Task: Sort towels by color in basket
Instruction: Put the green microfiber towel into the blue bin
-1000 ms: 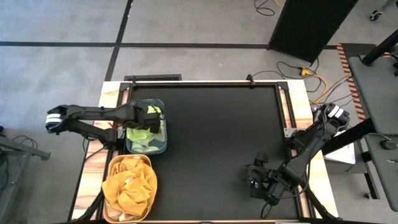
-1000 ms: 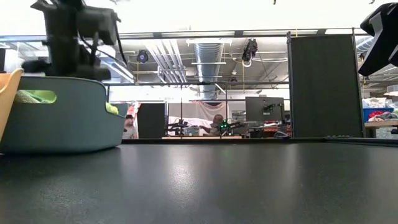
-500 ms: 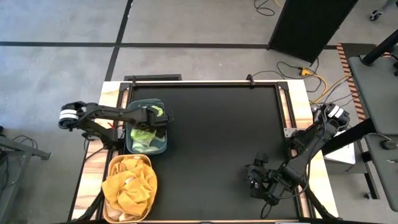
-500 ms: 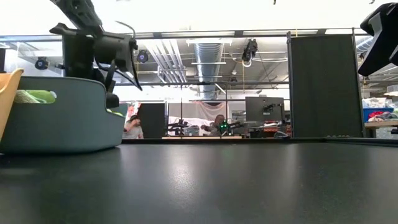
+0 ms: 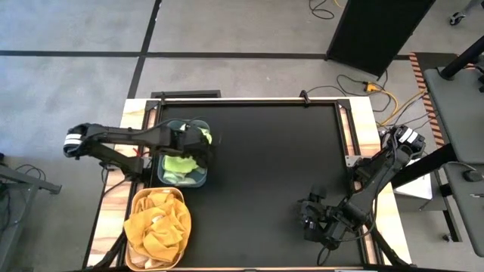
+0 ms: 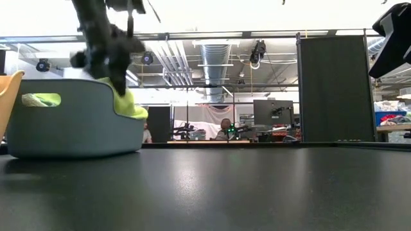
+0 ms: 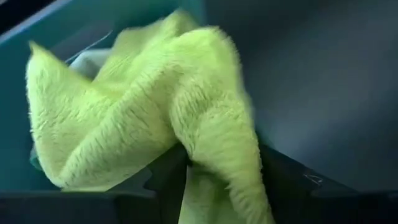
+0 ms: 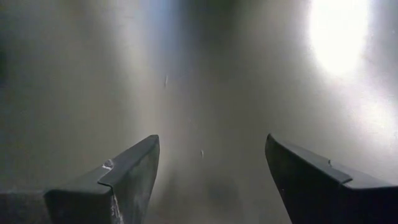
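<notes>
My left gripper should pull the lime green towel back in and tuck it down inside with its fingers still apart, because the towel hangs over the teal basket's rim.
My left gripper is over the right rim of the teal basket, shut on a lime green towel. More lime and pale mint towels lie inside that basket, and one shows through its handle slot. Mustard orange towels fill the tan basket nearer the near edge. My right gripper is open, low over the table near its near right corner. My left gripper has a bunched fold of the lime green towel pinched between its two fingers, coming from above and slanting down. The towel hangs below the fingers, and its lower part drapes over the teal basket's right rim.
The two baskets stand side by side along the table's left edge. The black tabletop stretches to the right of them. Cables and a dark cabinet sit beyond the far right corner. A person shows far off in the room.
My left gripper dipped into the teal basket with open fingers, took hold of the lime green towel and moved toward the table's right, drawing the towel up over the right rim. The teal basket slid a little to the right.
</notes>
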### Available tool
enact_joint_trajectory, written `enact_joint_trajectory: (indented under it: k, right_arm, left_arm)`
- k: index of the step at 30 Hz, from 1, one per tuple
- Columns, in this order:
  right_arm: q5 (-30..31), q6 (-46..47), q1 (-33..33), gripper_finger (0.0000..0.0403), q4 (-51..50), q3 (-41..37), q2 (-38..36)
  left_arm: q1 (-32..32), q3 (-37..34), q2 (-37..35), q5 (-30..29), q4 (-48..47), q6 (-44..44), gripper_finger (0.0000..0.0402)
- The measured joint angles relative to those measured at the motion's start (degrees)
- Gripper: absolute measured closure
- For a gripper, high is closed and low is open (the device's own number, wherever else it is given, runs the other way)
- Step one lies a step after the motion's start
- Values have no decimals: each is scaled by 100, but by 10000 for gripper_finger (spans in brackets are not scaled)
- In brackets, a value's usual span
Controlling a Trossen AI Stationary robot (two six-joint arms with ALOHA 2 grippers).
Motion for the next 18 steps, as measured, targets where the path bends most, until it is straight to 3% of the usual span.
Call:
enact_joint_trajectory:
  k: [10, 14, 18]
  right_arm:
    - [-2, 0, 0, 129, 25, -11, 0]
    - [0, -4, 0, 138, 25, -11, 0]
    - [3, -13, 0, 144, 27, -20, 0]
  left_arm:
    - [-495, 399, -215, -489, -418, -37, 242]
    - [-346, 144, -165, -1038, -1094, -722, 242]
    - [-198, -501, -56, -895, -383, -915, 245]
